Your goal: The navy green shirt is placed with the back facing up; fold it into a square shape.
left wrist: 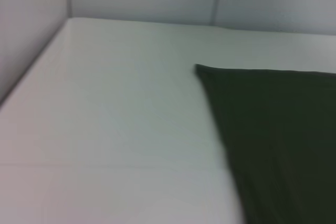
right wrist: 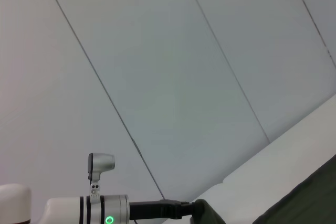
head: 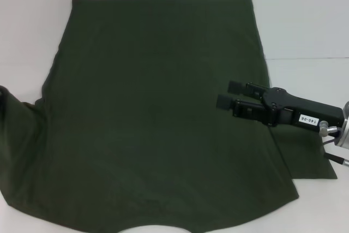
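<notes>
The robot's left gripper has hold of the raised sleeve [head: 19, 135] next to the shirt's flat back [head: 109, 105], so it should go on bringing the sleeve inward until the sleeve's end gets to the back, then let go.
The navy green shirt [head: 158, 118] lies spread on the white table [head: 305, 25], plain back up. Its right side is folded in, with an edge sticking out under my right arm. My right gripper [head: 230, 94] hovers over the shirt's right part, fingers pointing left, open and empty. The shirt's left edge [head: 8, 102] rises out of the head view. In the right wrist view my left gripper [right wrist: 194, 209] meets a raised bunch of the dark cloth [right wrist: 207, 214] and appears shut on it. The left wrist view shows the shirt's far corner [left wrist: 273, 129].
White walls [right wrist: 157, 77] enclose the table at the back and sides. Bare table [left wrist: 105, 129] lies to the left of the shirt's far corner and to the right of the shirt [head: 311, 80].
</notes>
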Available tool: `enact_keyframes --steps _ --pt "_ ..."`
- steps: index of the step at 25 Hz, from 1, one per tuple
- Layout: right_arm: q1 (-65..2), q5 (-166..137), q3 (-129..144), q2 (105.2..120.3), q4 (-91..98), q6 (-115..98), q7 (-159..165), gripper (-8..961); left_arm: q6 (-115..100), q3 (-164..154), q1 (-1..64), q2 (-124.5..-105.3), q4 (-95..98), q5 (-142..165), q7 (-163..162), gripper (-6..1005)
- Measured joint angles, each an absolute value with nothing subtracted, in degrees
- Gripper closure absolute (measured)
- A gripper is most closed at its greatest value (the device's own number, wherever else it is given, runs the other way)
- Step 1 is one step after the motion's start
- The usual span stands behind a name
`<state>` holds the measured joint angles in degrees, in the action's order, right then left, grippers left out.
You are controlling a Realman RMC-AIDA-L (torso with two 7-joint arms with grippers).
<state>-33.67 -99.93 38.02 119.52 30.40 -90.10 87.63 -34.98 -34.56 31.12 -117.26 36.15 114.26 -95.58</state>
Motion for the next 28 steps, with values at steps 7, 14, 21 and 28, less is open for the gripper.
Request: enact_keyframes --steps 7,14,21,28 --pt "-33.4 -99.9 38.4 119.53 30.4 -90.3 87.5 39 -52.8 -34.5 27.5 -120.24 46.4 113.9 -98.4 982" --pt "-33.2 -100.3 38.6 119.53 30.1 -90.4 87.1 39 -61.9 -37.2 27.7 -124.04 50.0 113.7 -100.0 970" --pt "-33.2 -100.4 38.9 119.53 29.9 -90.4 87.0 39 -62.3 -43.1 29.8 -124.28 43.4 110.6 -100.0 889" --pt "-33.2 -100.4 38.9 119.47 29.9 -90.3 87.0 39 -63.6 -43.2 28.4 -124.00 45.4 108.9 -99.6 706"
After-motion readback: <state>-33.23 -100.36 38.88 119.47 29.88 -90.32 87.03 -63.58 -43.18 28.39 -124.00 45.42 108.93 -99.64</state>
